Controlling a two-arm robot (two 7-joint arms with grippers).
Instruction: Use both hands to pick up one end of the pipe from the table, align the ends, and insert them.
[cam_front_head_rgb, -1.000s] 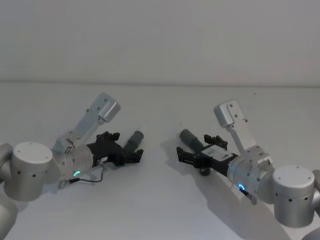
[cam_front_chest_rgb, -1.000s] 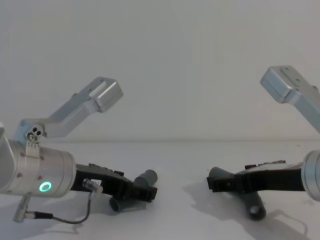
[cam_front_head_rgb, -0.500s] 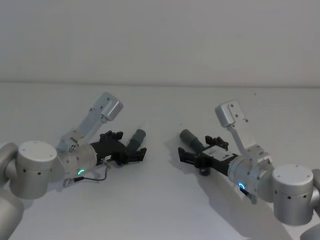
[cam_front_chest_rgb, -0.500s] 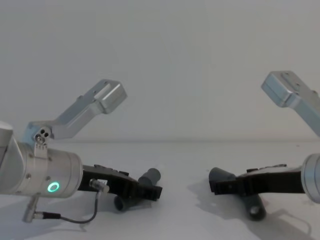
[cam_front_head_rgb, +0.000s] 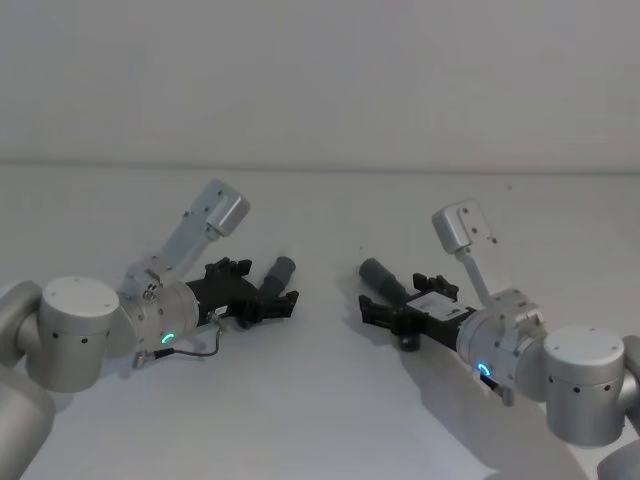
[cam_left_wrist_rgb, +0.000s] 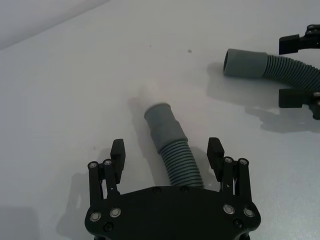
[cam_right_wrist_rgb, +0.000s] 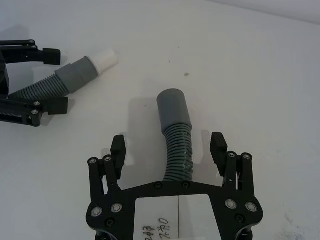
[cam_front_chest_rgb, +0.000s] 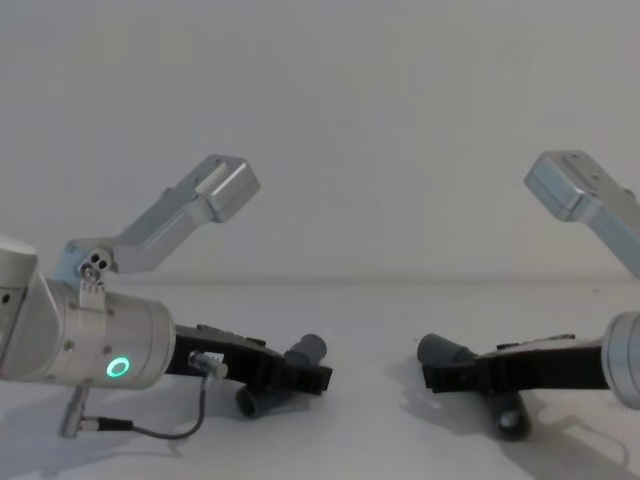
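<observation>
The pipe's whitish tip should slide into the collar when the robot pushes the pipe ends together, because the collar's opening (cam_left_wrist_rgb: 227, 62) is wider than the tip.
Two dark grey ribbed pieces of the pipe lie on the white table (cam_front_head_rgb: 320, 400). The left piece (cam_front_head_rgb: 275, 272) has a stepped end with a whitish tip (cam_left_wrist_rgb: 147, 92). My left gripper (cam_left_wrist_rgb: 166, 148) is open, its fingers (cam_left_wrist_rgb: 117, 150) standing on either side of the ribbed body, apart from it. The right piece (cam_front_head_rgb: 385, 278) bends and ends in a wider collar (cam_right_wrist_rgb: 172, 107). My right gripper (cam_right_wrist_rgb: 168, 146) is open too and straddles the ribbed part just behind that collar. From the chest view both grippers (cam_front_chest_rgb: 310, 380) (cam_front_chest_rgb: 435, 378) sit low over the table, and the two ends point toward each other.
A plain light wall rises behind the table's far edge (cam_front_head_rgb: 320, 168). Bare white surface lies between the two pieces and in front of both arms. A thin black cable (cam_front_chest_rgb: 160, 432) hangs under the left wrist.
The left arm has slid forward along its piece, so the open fingers now flank the ribbed body. The right arm has shifted only slightly. The left piece has shifted a little to the right, while the right piece lies where it was.
</observation>
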